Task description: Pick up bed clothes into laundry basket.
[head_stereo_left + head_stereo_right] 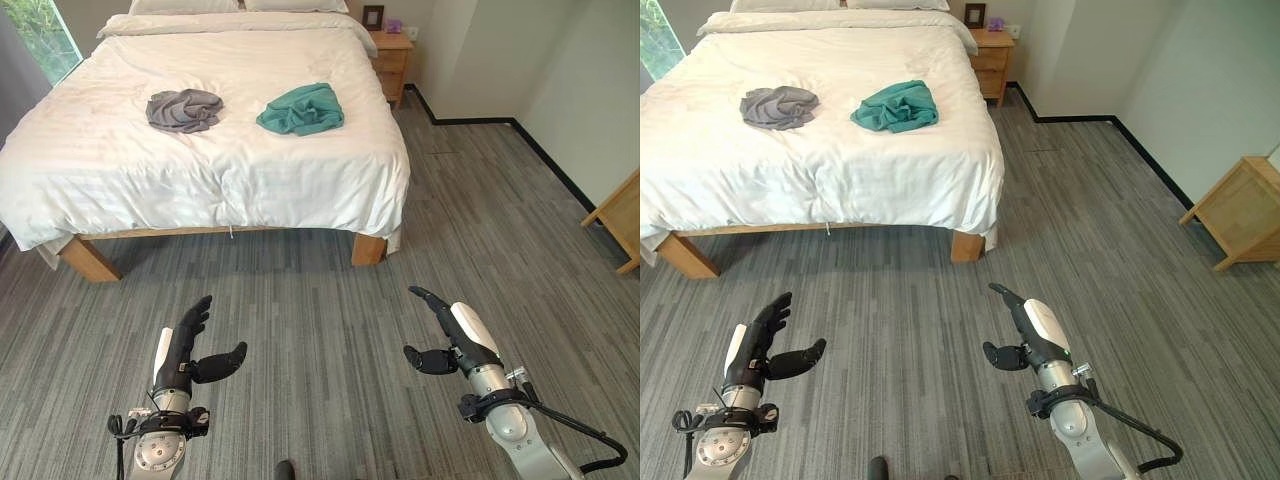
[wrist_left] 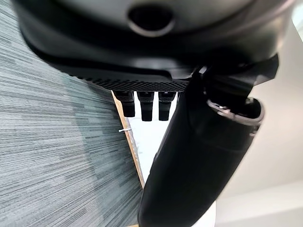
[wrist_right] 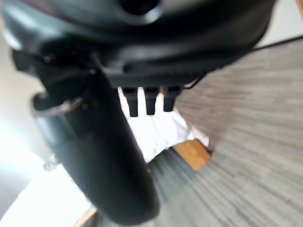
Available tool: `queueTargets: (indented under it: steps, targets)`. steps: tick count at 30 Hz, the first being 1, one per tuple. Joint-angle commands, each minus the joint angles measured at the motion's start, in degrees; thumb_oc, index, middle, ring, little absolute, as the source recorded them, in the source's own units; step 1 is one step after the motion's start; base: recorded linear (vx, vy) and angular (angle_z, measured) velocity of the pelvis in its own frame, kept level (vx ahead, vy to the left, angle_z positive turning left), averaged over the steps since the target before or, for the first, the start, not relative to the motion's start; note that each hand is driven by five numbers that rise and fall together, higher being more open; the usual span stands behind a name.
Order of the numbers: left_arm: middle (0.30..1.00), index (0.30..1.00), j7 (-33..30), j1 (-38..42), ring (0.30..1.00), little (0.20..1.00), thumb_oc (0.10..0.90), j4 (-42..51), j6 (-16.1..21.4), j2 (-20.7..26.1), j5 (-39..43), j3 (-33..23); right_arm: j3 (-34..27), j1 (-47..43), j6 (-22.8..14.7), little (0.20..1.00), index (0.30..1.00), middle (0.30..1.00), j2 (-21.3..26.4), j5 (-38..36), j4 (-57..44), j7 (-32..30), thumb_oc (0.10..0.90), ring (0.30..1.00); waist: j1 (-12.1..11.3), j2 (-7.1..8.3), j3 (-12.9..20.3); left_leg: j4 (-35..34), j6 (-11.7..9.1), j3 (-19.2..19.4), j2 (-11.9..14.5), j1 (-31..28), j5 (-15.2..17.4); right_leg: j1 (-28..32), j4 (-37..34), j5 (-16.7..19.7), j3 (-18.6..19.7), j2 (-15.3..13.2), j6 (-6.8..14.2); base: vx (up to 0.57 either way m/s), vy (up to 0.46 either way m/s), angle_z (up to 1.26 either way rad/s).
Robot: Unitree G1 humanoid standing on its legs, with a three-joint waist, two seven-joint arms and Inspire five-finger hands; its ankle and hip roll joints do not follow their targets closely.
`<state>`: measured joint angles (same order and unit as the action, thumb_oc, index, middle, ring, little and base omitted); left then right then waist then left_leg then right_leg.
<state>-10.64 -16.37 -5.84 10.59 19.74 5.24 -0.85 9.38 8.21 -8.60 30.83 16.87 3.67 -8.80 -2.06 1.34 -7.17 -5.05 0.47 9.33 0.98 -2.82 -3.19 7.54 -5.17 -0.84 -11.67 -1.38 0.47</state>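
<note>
The folds of the grey garment (image 1: 186, 112) are gathered into a compact heap (image 1: 176, 102), so the garment will stay mostly bunched up when the robot lifts and carries it.
Two crumpled garments lie on the white bed (image 1: 200, 170): a grey one (image 1: 184, 109) toward the left and a teal one (image 1: 301, 109) to its right, a short gap between them. Both hands hover low over the carpet, well short of the bed. My left hand (image 1: 187, 347) is open, fingers straight and thumb held out to the side, holding nothing. My right hand (image 1: 448, 335) is likewise open and empty. The left wrist view shows straight fingers (image 2: 145, 104) pointing at the bed frame, and the right wrist view shows its fingers (image 3: 150, 100) the same way.
Grey striped carpet (image 1: 320, 320) stretches between me and the bed. A wooden nightstand (image 1: 391, 60) stands by the bed's far right corner. A wooden cabinet (image 1: 1243, 212) sits against the right wall. A window (image 1: 40, 30) is at the far left.
</note>
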Motion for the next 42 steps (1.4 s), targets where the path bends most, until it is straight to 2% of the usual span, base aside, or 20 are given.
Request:
queueTargets:
  steps: [1,7,8,9,10,13,16,17,19,24,27,28,30,31,33,36,37,39,40,42]
  targets:
    - [0.9,0.9,-0.01,3.49,0.9,0.9,0.8,1.92,4.81,0.14,3.6,-3.15,-4.46,-3.36,-3.93,0.9,0.9,0.9,2.3,-0.58,-6.0,-1.84,0.8,0.9,-0.67,-0.67,2.66,0.05,-7.99,-1.13,8.49,0.1,-2.7,-1.25,0.17,2.31,-1.35,-3.79,4.49,0.0,-0.027,0.08]
    - [0.9,0.9,0.7,2.49,0.9,0.9,0.8,2.85,4.03,0.76,4.14,-3.49,-5.8,-3.64,-3.59,0.9,0.9,0.9,5.15,1.04,-7.1,-2.42,0.8,0.9,-1.52,-0.46,-0.04,3.23,-7.27,-1.79,9.22,1.41,-3.92,-0.57,0.17,0.98,-1.24,-2.86,3.08,-0.01,-0.092,0.04]
    - [0.9,0.9,0.68,2.69,0.9,0.9,0.8,3.37,4.06,0.98,4.05,-3.33,-6.29,-3.43,-3.61,0.9,0.9,0.9,5.88,1.07,-7.48,-2.61,0.8,0.9,-1.99,0.06,-1.68,8.23,-7.36,-2.63,8.86,4.23,-4.43,-0.37,0.17,1.11,-1.23,-3.2,2.56,-0.13,-0.209,0.11]
    - [0.9,0.9,0.65,3.56,0.9,0.9,0.8,3.93,4.3,0.96,4.47,-2.75,-8.13,-2.44,-3.65,0.9,0.9,0.9,6.95,0.65,-7.42,-3.13,0.8,0.9,-1.86,1.39,-3.94,21.57,-7.76,-2.59,8.76,12.01,-5.46,0.09,0.17,0.67,-2.26,-4.0,1.54,-0.1,-0.16,0.26]
    - [0.9,0.9,0.64,3.64,0.9,0.9,0.8,3.94,4.28,1.01,4.47,-2.68,-8.26,-2.4,-3.67,0.9,0.9,0.9,6.92,0.63,-7.44,-3.12,0.8,0.9,-1.73,1.24,-3.82,22.73,-7.79,-3.0,8.91,12.89,-5.03,-0.08,0.17,0.62,-2.49,-3.83,1.5,-0.06,-0.181,0.51]
    - [0.9,0.9,1.54,3.84,0.9,0.9,0.8,4.59,4.39,0.98,4.83,-2.15,-10.93,-2.23,-2.17,0.9,0.9,0.9,7.82,1.03,-6.26,-3.57,0.8,0.9,-2.42,2.74,-4.84,42.02,-6.77,1.75,8.37,23.57,-2.94,1.37,0.17,-1.19,-3.9,-4.1,-0.07,0.13,-0.151,0.42]
    - [0.9,0.9,1.93,2.0,0.9,0.9,0.8,3.93,3.69,0.78,4.5,-3.12,-12.43,-2.3,-0.8,0.9,0.9,0.9,7.14,2.08,-4.35,-4.45,0.8,0.9,-3.89,2.59,-3.68,31.88,-6.57,8.64,7.46,25.81,0.23,3.84,0.17,-4.21,-2.5,-3.03,0.49,0.56,0.145,0.33]
    - [0.9,0.9,1.25,1.2,0.9,0.9,0.8,3.86,3.07,0.63,3.86,-3.6,-12.49,-2.88,-0.23,0.9,0.9,0.9,7.48,3.51,-2.56,-5.49,0.8,0.9,-4.48,2.32,-2.14,10.32,-6.65,10.11,6.47,22.21,-5.3,5.82,0.17,-5.63,-1.98,-3.03,2.5,0.55,0.315,-0.13]
    - [0.9,0.9,0.7,1.19,0.9,0.9,0.8,3.83,2.86,0.71,3.38,-3.49,-12.77,-3.03,-0.18,0.9,0.9,0.9,7.5,3.1,-2.26,-5.87,0.8,0.9,-4.46,2.4,-1.75,5.79,-6.46,10.08,6.76,21.6,-6.79,6.91,0.17,-6.19,-2.22,-3.21,2.94,0.44,0.223,-0.47]
    - [0.9,0.9,0.19,0.94,0.9,0.9,0.8,3.76,1.96,1.42,1.83,-3.04,-12.85,-1.97,-0.19,0.9,0.9,0.9,5.72,2.51,-2.92,-5.03,0.8,0.9,-3.47,3.62,1.42,0.82,-5.74,10.89,9.23,19.46,-9.86,12.45,0.62,-6.67,-1.38,-4.81,5.55,0.62,0.247,-0.17]
    - [0.9,0.9,0.61,2.17,0.9,0.9,0.8,3.31,0.92,3.01,1.07,-1.64,-11.5,-1.96,-0.12,0.9,0.9,0.9,4.24,3.19,-2.43,-4.98,0.8,0.9,-2.57,5.77,2.84,0.57,-3.11,11.47,5.76,15.43,-7.85,9.43,13.3,1.97,0.07,-8.69,8.9,0.43,0.272,-0.3]
    - [0.9,0.9,0.34,3.41,0.9,0.9,0.8,3.57,0.86,4.28,0.74,-0.89,-10.62,-3.25,0.18,0.9,0.9,0.9,3.23,3.82,-2.84,-5.35,0.8,0.9,-1.28,5.85,1.58,0.18,-0.69,11.96,3.57,11.12,-4.77,2.97,27.02,12.6,2.89,-11.71,10.49,0.39,0.35,-0.18]
    - [0.9,0.9,0.16,4.01,0.9,0.9,0.8,4.57,1.12,6.33,-0.25,-0.71,-9.93,-4.9,-0.11,0.9,0.9,0.9,2.99,4.22,-3.04,-5.83,0.8,0.9,0.01,4.8,0.61,0.05,0.34,11.88,3.44,7.9,-2.29,-2.34,33.25,16.21,3.68,-12.26,10.47,0.38,0.285,-0.13]
    - [0.9,0.9,0.16,4.07,0.9,0.9,0.8,4.56,1.11,6.34,-0.24,-0.79,-9.87,-5.03,-0.1,0.9,0.9,0.9,2.97,4.26,-3.0,-5.85,0.8,0.9,-0.04,4.84,0.57,0.05,0.41,11.97,3.42,7.94,-2.18,-2.65,33.66,16.05,3.87,-12.31,10.5,0.43,0.241,0.04]
    - [0.9,0.9,0.03,5.01,0.9,0.9,0.8,4.92,1.19,6.68,-0.26,-0.52,-10.08,-5.27,-0.26,0.9,0.9,0.9,3.36,5.12,-4.52,-5.7,0.8,0.9,2.11,3.29,-0.74,0.05,0.64,11.65,4.15,5.43,-1.48,-10.34,36.41,10.59,5.51,-7.46,8.02,0.31,0.135,0.39]
    - [0.9,0.9,0.17,6.21,0.9,0.9,0.8,4.08,1.3,6.48,-0.97,0.34,-11.04,-4.04,-0.42,0.9,0.9,0.9,3.45,5.71,-5.17,-5.9,0.8,0.9,4.95,2.67,-1.54,0.05,0.07,9.94,3.59,2.88,0.16,-14.46,30.2,3.67,6.44,-1.67,7.62,0.44,0.045,0.36]
    - [0.9,0.9,0.26,7.05,0.9,0.9,0.8,3.01,1.41,5.73,-1.26,1.25,-11.95,-2.96,-0.4,0.9,0.9,0.9,3.69,6.57,-5.26,-6.26,0.8,0.9,6.89,3.49,-1.19,0.05,-0.3,8.37,2.2,1.03,2.01,-16.06,20.55,2.51,9.4,2.41,7.24,0.48,-0.024,0.57]
    - [0.9,0.9,0.62,7.3,0.9,0.9,0.8,2.75,1.48,5.53,-1.45,1.31,-12.38,-2.5,-0.2,0.9,0.9,0.9,3.54,6.91,-5.43,-6.34,0.8,0.9,7.28,3.68,-1.03,0.05,-0.53,7.79,1.64,0.44,2.51,-16.45,14.98,3.25,9.8,2.45,6.87,0.46,-0.047,0.94]
    - [0.9,0.9,0.87,7.64,0.9,0.9,0.8,2.62,1.55,5.6,-2.04,0.64,-12.98,-2.01,0.12,0.9,0.9,0.9,3.41,7.98,-5.83,-6.62,0.8,0.9,7.67,3.57,-0.63,0.05,-0.78,6.93,0.83,-1.4,4.44,-17.71,6.5,6.61,7.65,1.09,6.78,0.45,-0.047,0.96]
    - [0.9,0.9,0.63,7.68,0.9,0.9,0.8,2.5,1.44,5.47,-2.54,-0.52,-12.94,-2.25,0.82,0.9,0.9,0.9,3.13,9.27,-5.9,-6.75,0.8,0.9,7.88,3.33,-0.23,0.05,-1.41,5.89,0.83,-4.1,6.57,-19.43,2.12,9.72,4.94,-0.61,7.87,0.49,-0.096,0.57]
